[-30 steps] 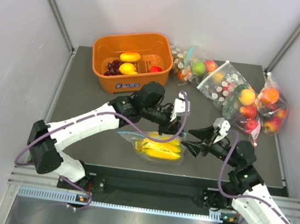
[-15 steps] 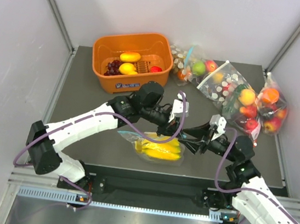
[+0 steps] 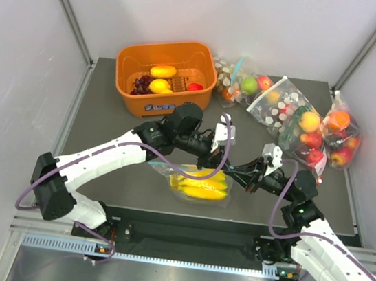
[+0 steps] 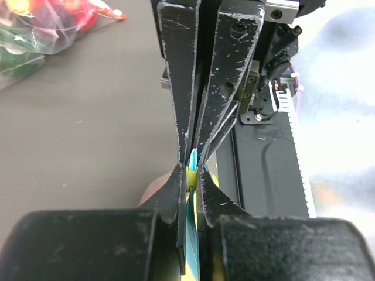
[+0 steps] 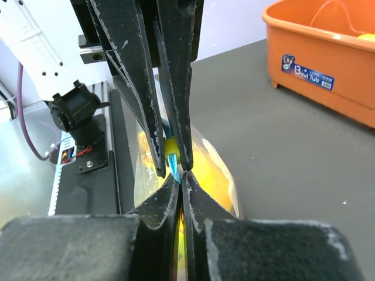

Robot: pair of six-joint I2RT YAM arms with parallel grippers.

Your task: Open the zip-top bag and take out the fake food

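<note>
Next, my right gripper opens and gets a fuller hold on the bag's corner (image 5: 178, 176), since its fingers pinch just the teal strip's end (image 5: 174, 168) beside the yellow slider.
The clear zip-top bag (image 3: 199, 183) lies near the table's front edge with the yellow bananas (image 3: 203, 186) inside it. Its teal zip strip (image 5: 176, 168) stands upright and carries a small yellow slider (image 5: 170, 147). My left gripper (image 3: 220, 161) reaches in from the left and is shut on the strip at the slider (image 4: 191, 175). My right gripper (image 3: 234, 171) comes from the right and is shut on the same strip (image 5: 180, 177), tip to tip with the left fingers (image 5: 181, 88). The bananas (image 5: 206, 167) show through the plastic below.
An orange tub (image 3: 163, 104) at the back left holds dark grapes (image 3: 140, 83), yellow oval fruits and a red one. Several clear bags of round fruit (image 3: 301, 124) lie at the back right. White walls enclose the table.
My right gripper has moved left to the bag's zip strip and gone from open to shut on it, facing the left gripper. The left gripper has held its grip.
</note>
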